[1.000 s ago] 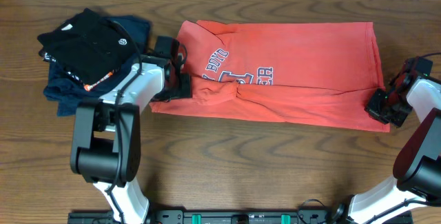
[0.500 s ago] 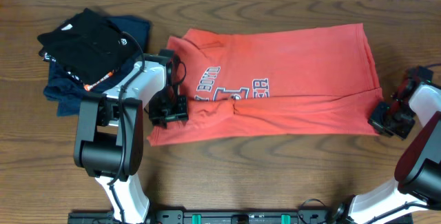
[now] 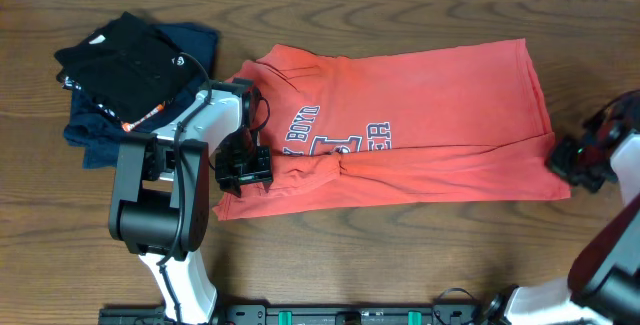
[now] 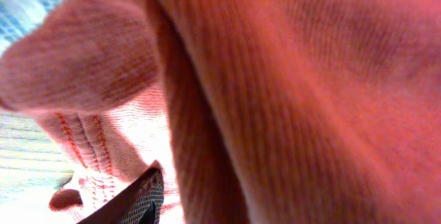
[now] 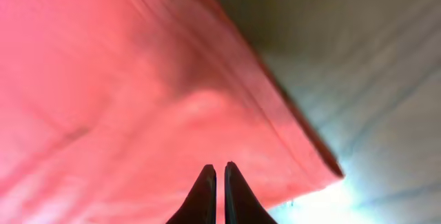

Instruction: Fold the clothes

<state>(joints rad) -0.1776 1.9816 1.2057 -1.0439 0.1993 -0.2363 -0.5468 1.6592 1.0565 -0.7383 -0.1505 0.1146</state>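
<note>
The T-shirt's front edge [image 3: 470, 202] runs at a slant toward the back at the T-shirt's corner by the robot's right gripper, so next the right gripper pulls that corner [image 3: 562, 191] toward the front before it folds further.
The coral-red T-shirt [image 3: 420, 95] lies across the middle of the table, folded lengthwise, with its navy-and-white lettering [image 3: 335, 135] sideways at centre left. My left gripper [image 3: 245, 170] is part open over the bunched left edge. In the left wrist view, red knit [image 4: 275, 79] fills the frame and only one fingertip [image 4: 148, 200] shows. My right gripper [image 3: 572, 160] is at the shirt's front right corner. In the right wrist view its fingers [image 5: 216, 170] are pressed together against the red cloth [image 5: 124, 79].
A black folded garment [image 3: 125, 60] with a small white logo lies on a navy-blue garment [image 3: 95, 135] at the back left, close to my left arm. Bare wooden table [image 3: 400, 255] runs along the front. The right arm is near the table's right edge.
The left gripper has moved toward the table's front, pulling the shirt's front edge with it. The shirt has slid forward and skewed, and its left end is more bunched.
</note>
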